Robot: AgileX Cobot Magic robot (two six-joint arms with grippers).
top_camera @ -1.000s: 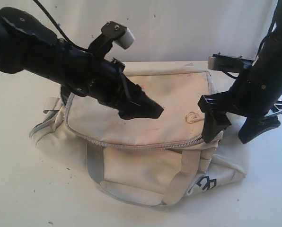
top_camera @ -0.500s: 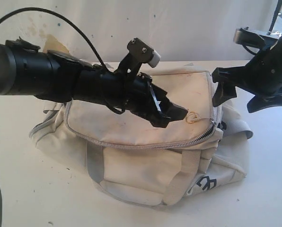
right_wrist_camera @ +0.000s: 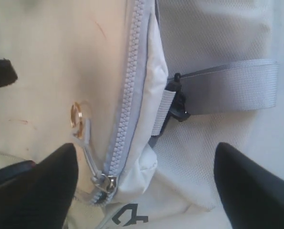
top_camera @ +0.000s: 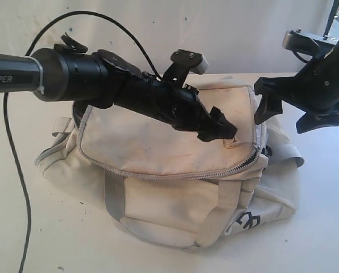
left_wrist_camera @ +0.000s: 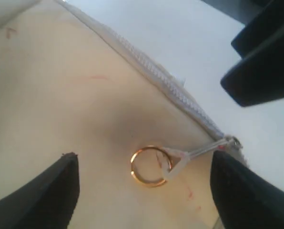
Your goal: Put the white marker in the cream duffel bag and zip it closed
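Next, my left gripper pulls the gold ring [left_wrist_camera: 151, 166] along the front zipper, since it leads from the slider at the bag's corner [top_camera: 256, 147] away from my right gripper.
The cream duffel bag [top_camera: 158, 142] lies on the white table with its top flap down and the grey zipper [top_camera: 175, 175] run along the front. A gold ring [top_camera: 231, 141] on the zipper pull rests on the flap near the right end. My left gripper [top_camera: 220, 128] hovers just over that ring [left_wrist_camera: 150, 166], open, one finger on each side and nothing held [left_wrist_camera: 143, 156]. My right gripper [top_camera: 289, 114] hangs open above the bag's right end [right_wrist_camera: 146, 148], over the zipper slider [right_wrist_camera: 106, 182]. The white marker is out of view.
Grey webbing handles [top_camera: 114, 196] hang down the bag's front beside a dark logo [top_camera: 246, 220]. A grey side strap [right_wrist_camera: 228, 86] with a black buckle [right_wrist_camera: 177, 102] sits at the right end. A black cable [top_camera: 16, 170] droops at the left. A wall stands behind.
My left arm has reached rightward and lower, bringing its open jaws over the gold ring. My right gripper lifted up and away from the bag's right end, then held still.
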